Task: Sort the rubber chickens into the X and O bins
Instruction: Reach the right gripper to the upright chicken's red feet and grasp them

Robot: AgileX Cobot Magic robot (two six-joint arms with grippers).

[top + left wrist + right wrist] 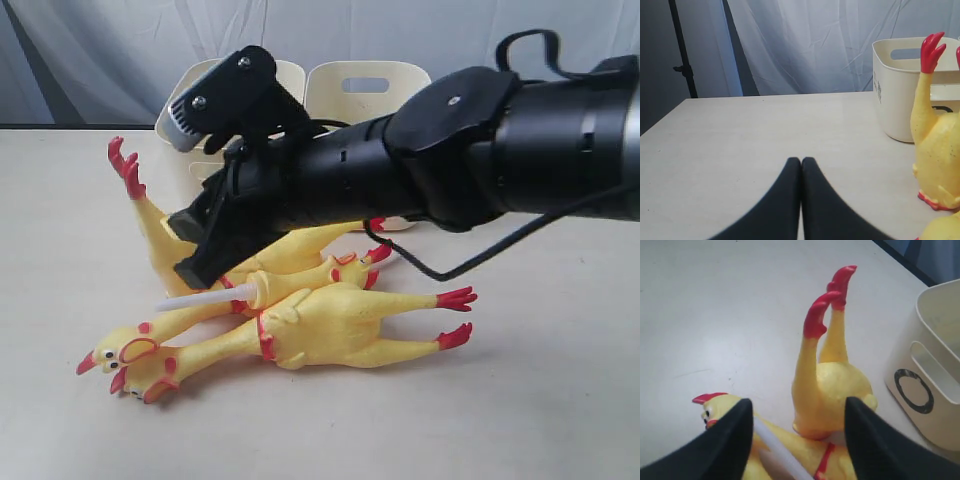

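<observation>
The red feet [126, 166] of the upright chicken stick up clear of the pile. My right gripper should go on moving toward it until its open fingers straddle the near leg [145, 207].
Several yellow rubber chickens lie piled on the table. The front one [340, 325] lies flat with its red feet to the right. Another [160, 235] stands with its feet up [832, 385]. Two heads [125, 362] point left. My right gripper [195, 245] reaches across and hangs open just above the pile [797, 412], nothing between its fingers. A white tube [775, 445] pokes out under it. Two cream bins [370, 85] stand behind the arm. The one marked O [935, 365] is beside the upright chicken. My left gripper [801, 161] is shut over bare table, empty.
The right arm's black body [450, 160] and its cable [470, 262] hide most of both bins in the exterior view. A bin [900, 90] and chicken feet [930, 50] show in the left wrist view. White curtain [815, 45] at the back.
</observation>
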